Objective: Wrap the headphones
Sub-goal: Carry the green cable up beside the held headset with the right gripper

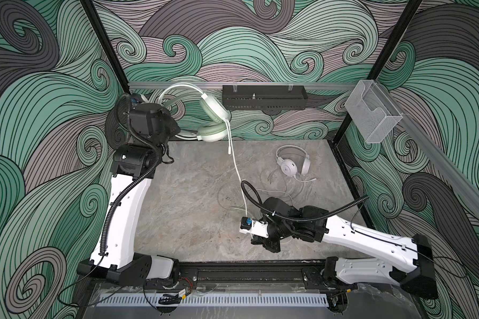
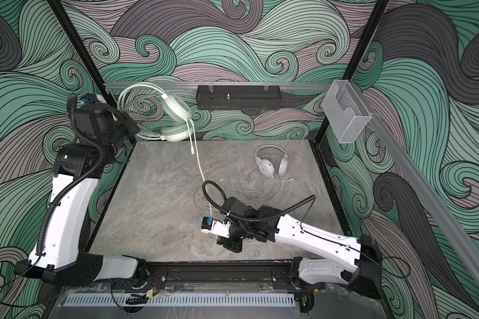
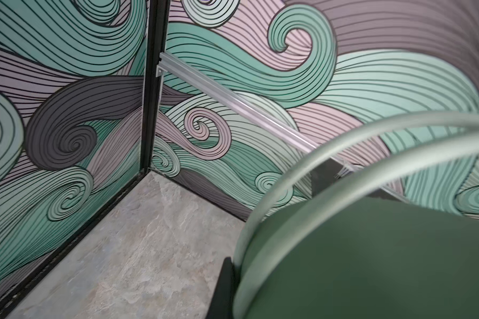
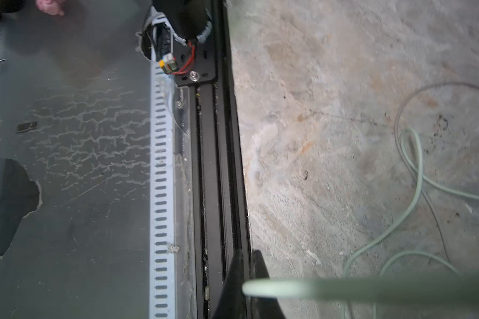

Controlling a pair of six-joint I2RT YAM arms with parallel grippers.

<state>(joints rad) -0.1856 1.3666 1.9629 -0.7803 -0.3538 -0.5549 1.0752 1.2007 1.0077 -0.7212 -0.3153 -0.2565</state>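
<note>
My left gripper should move the headphones over the table's middle (image 1: pixel 223 183) before I wrap the cable, because the mint cable (image 1: pixel 236 163) is stretched tight from the headphones to my right gripper.
The pale mint green headphones (image 1: pixel 213 121) (image 2: pixel 176 118) hang lifted at the back left in both top views. My left gripper (image 1: pixel 174 128) is shut on them, and the left wrist view shows their headband (image 3: pixel 343 143) and dark green cushion (image 3: pixel 385 262) against one black finger (image 3: pixel 224 279). Their mint cable (image 1: pixel 237 171) runs taut down to my right gripper (image 1: pixel 270 245) (image 4: pixel 245 265), which is shut on it near the table's front. More of that cable loops on the table (image 4: pixel 415 171). The white headphones (image 1: pixel 292 165) (image 2: pixel 271 164) lie at the back right, with their thin cable (image 1: pixel 282 190) loose beside them.
A black perforated tray (image 1: pixel 264 100) hangs on the back rail. A silver-white mesh bin (image 1: pixel 374 116) is mounted on the right wall. The black front rail (image 4: pixel 219 165) borders the stone-patterned table (image 1: pixel 194 221). Patterned walls close in three sides.
</note>
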